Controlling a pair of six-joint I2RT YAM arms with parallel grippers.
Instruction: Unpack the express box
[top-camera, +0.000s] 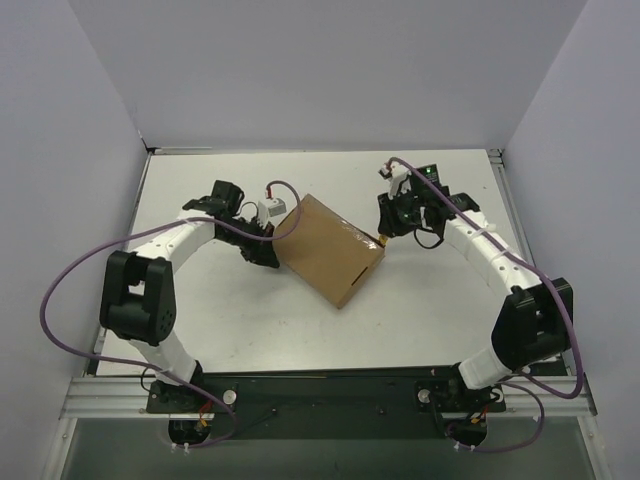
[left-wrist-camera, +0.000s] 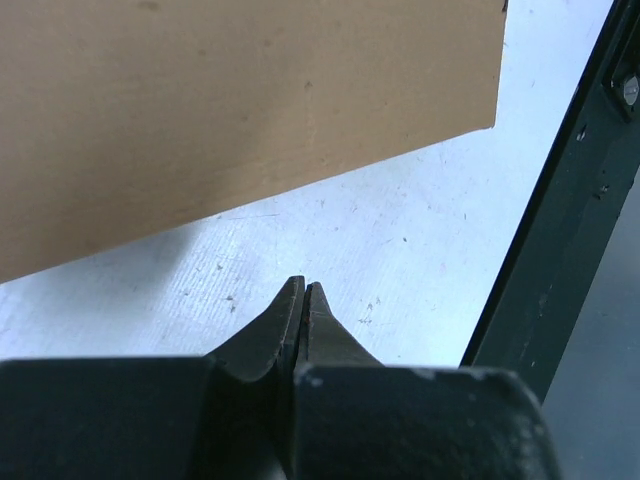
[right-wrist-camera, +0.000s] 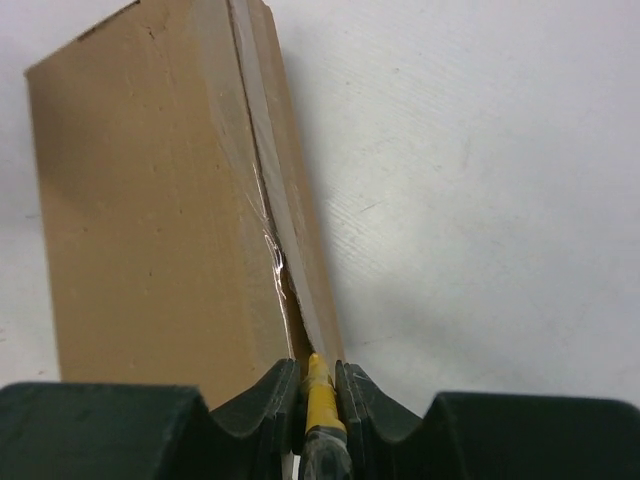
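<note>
The box's taped seam (top-camera: 366, 232) gapes at my knife and the box's opposite long side faces my left gripper, so I should withdraw the knife and turn the box.
The express box (top-camera: 326, 248), flat brown cardboard, lies turned like a diamond at the table's middle. My right gripper (top-camera: 385, 236) is at its right corner, shut on a yellow utility knife (right-wrist-camera: 318, 392). The knife's tip sits at the near end of the taped seam (right-wrist-camera: 268, 235), where the clear tape is torn and the seam gapes. The box also fills the upper left of the left wrist view (left-wrist-camera: 230, 110). My left gripper (left-wrist-camera: 302, 290) is shut and empty, just off the box's left edge near the table surface, also in the top view (top-camera: 268, 252).
A dark metal rail (left-wrist-camera: 560, 230) runs along the table edge right of my left gripper. White walls (top-camera: 60, 200) enclose the table on three sides. Purple cables (top-camera: 70, 275) loop beside both arms.
</note>
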